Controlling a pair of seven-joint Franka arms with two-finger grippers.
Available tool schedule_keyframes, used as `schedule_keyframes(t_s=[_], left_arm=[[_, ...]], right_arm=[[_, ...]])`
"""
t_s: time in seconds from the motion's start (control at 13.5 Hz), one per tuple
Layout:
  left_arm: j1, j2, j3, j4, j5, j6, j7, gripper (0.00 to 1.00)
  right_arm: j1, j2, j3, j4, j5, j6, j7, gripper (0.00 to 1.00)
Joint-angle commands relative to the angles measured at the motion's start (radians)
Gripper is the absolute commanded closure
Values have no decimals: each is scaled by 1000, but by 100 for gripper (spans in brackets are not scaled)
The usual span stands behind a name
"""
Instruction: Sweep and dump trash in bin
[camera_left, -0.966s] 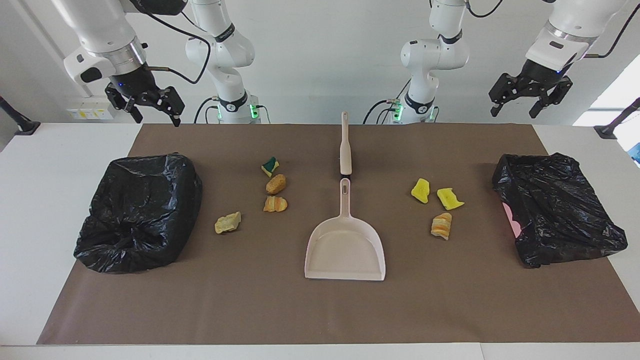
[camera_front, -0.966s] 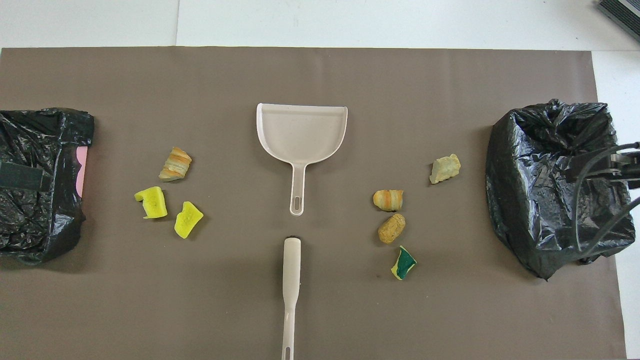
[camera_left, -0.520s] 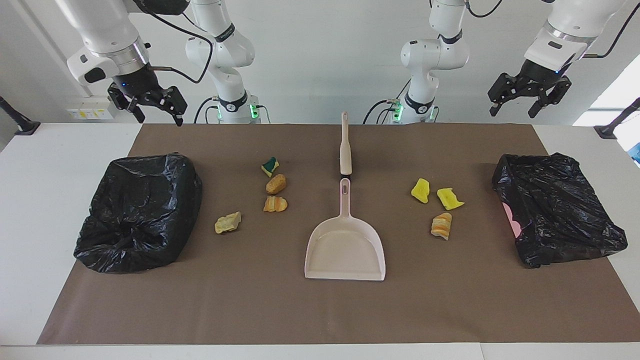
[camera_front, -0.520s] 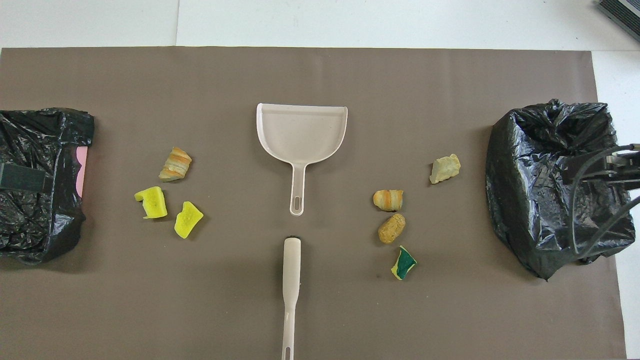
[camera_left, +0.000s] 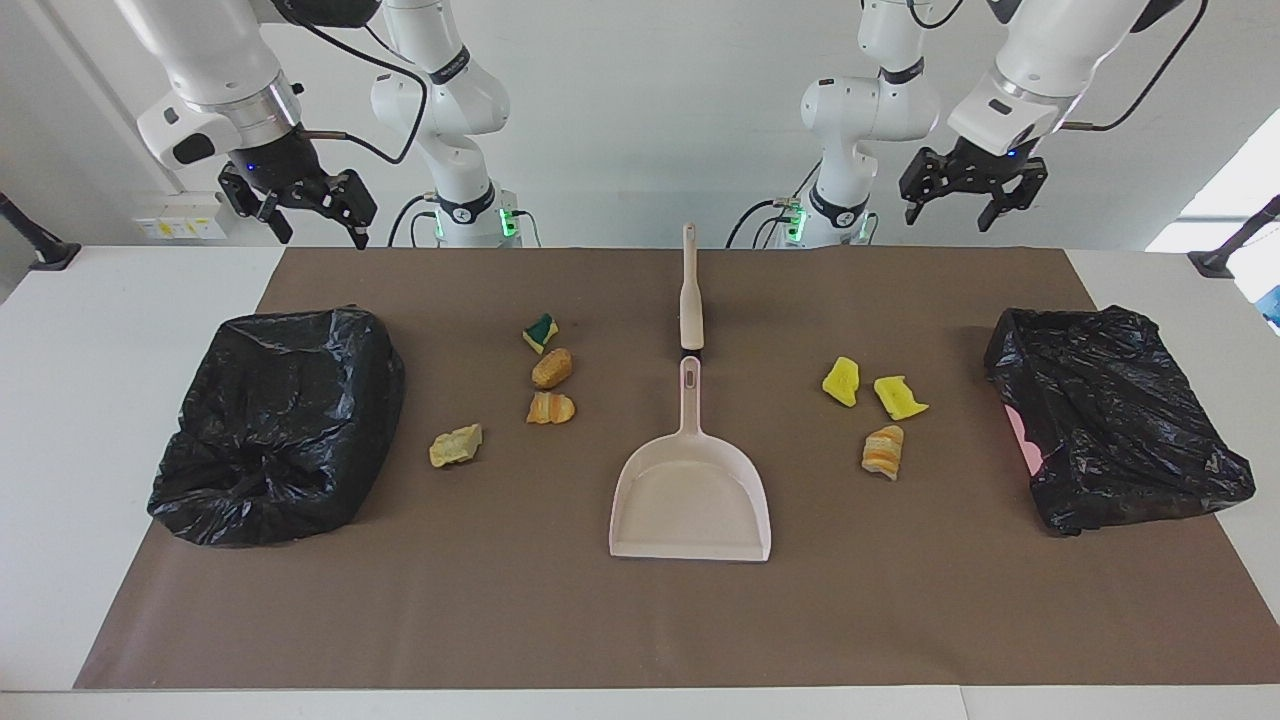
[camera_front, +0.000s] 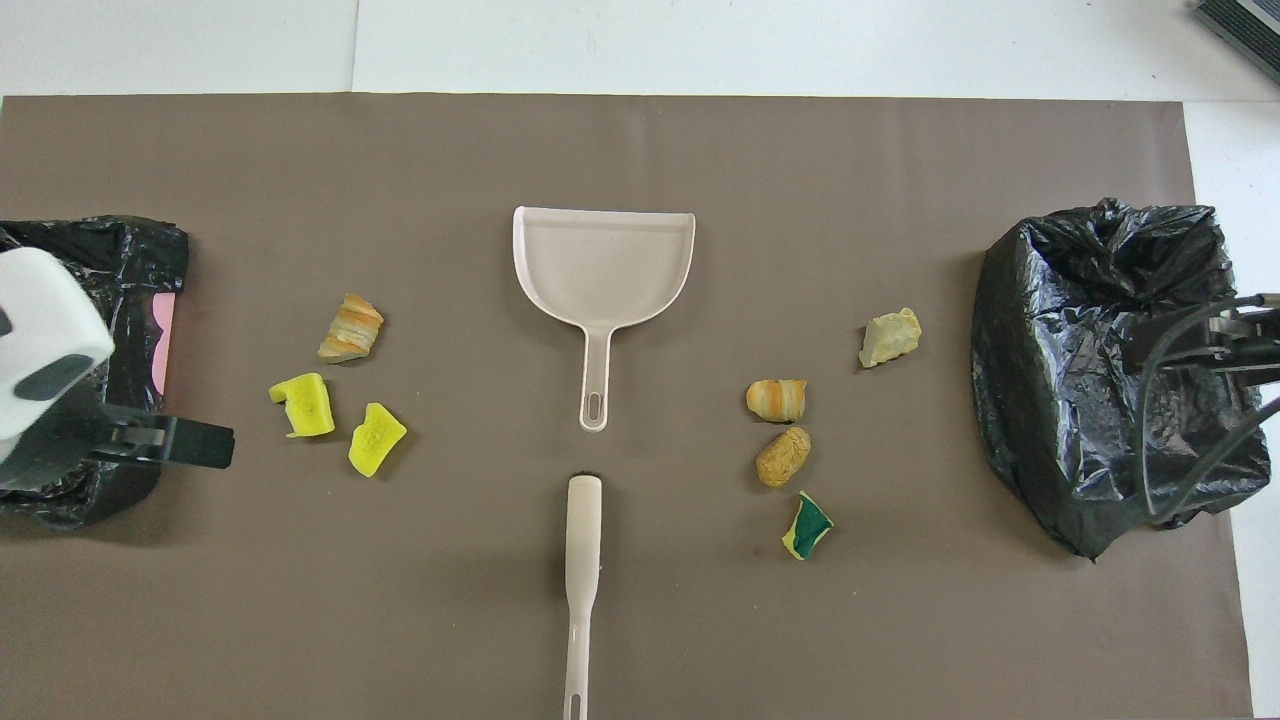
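Observation:
My left gripper is open. The brush's handle (camera_front: 578, 654) lies clear of the dustpan and scraps, so I should keep going toward its narrow part (camera_front: 578, 642) until my fingers close around it.
Seven trash scraps lie on the brown mat. Toward the right arm's end are a green-and-yellow sponge bit (camera_left: 540, 333) (camera_front: 807, 526), a tan lump (camera_left: 551, 368), an orange bread lump (camera_left: 550, 408) and a pale lump (camera_left: 456, 445). Toward the left arm's end are two yellow sponge pieces (camera_left: 841, 381) (camera_left: 899, 397) and a striped bread lump (camera_left: 883, 451) (camera_front: 351, 327). A beige dustpan (camera_left: 690, 495) (camera_front: 603, 262) and a brush (camera_left: 691, 300) (camera_front: 583, 560) lie in the middle. My left gripper (camera_left: 948, 215) and right gripper (camera_left: 315, 235) are open, empty and raised.
Two bins lined with black bags stand at the mat's ends, one at the right arm's end (camera_left: 280, 435) (camera_front: 1110, 370) and one at the left arm's end (camera_left: 1115, 415) (camera_front: 130, 250). White table (camera_left: 100, 330) surrounds the mat.
My left gripper has swung from over its end of the table toward the middle. My right gripper has barely shifted. Nothing on the mat has moved.

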Motion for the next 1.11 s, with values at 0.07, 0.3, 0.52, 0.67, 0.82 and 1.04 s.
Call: schedule_keyframes(t_s=[0.07, 0.3, 0.52, 0.67, 0.82, 1.04], left_arm=[[-149, -44, 14, -179, -3, 124, -127, 0], [-257, -59, 14, -265, -22, 206, -206, 0], [-376, -66, 14, -357, -36, 292, -326, 0], [-465, -64, 14, -429, -36, 375, -413, 0], [-530, -55, 12, -482, -36, 414, -469, 0], [-647, -27, 12, -616, -37, 585, -556, 0]], right_arm=[[-3, 19, 28, -5, 13, -8, -10, 0], [-3, 74, 65, 35, 13, 0, -10, 0], [-1, 155, 114, 96, 12, 10, 1, 0], [19, 189, 142, 103, 13, 47, 36, 0], [63, 218, 142, 99, 15, 82, 120, 0], [135, 273, 139, 107, -5, 141, 193, 0]])
